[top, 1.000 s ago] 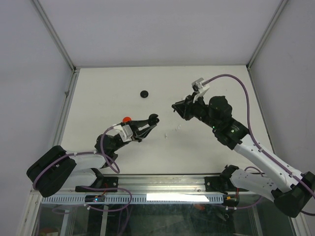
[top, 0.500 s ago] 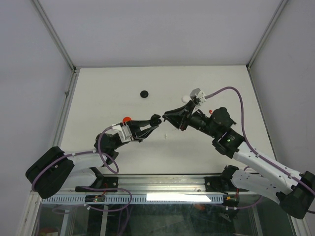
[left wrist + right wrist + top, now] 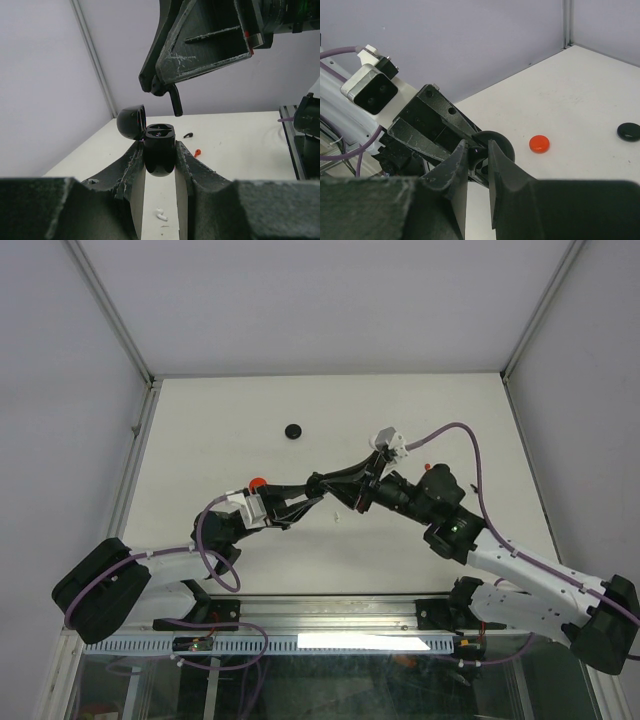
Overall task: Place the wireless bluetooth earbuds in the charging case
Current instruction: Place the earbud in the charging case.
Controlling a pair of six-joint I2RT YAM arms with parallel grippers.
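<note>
The black earbud's stem [image 3: 176,103] is pointing down over the case's open top [image 3: 160,129], and the case's lid is out of the way. My right gripper keeps moving down until the stem sits in place, then lets go.
My left gripper [image 3: 160,148] is shut on the black charging case [image 3: 160,152], held upright with its lid [image 3: 131,121] flipped open to the left. In the left wrist view my right gripper [image 3: 161,89] hangs just above the case, shut on a black earbud [image 3: 175,102] with its stem pointing down, a short gap above the case's top. The right wrist view shows that earbud [image 3: 480,154] pinched between my right gripper's fingers [image 3: 456,162], over the case's open top [image 3: 499,142]. On the table lie a black earbud [image 3: 188,134], a red earbud [image 3: 198,152] and a white earbud [image 3: 161,216].
A red disc [image 3: 257,483] lies just behind the left gripper [image 3: 306,494], and a black disc [image 3: 294,430] farther back. The two arms meet nose to nose over the table's middle, with the right gripper [image 3: 320,481] there. Frame posts stand at the back corners.
The right arm has moved a short way left, bringing its black earbud from near the table's middle to just above the case. The left gripper has hardly moved.
</note>
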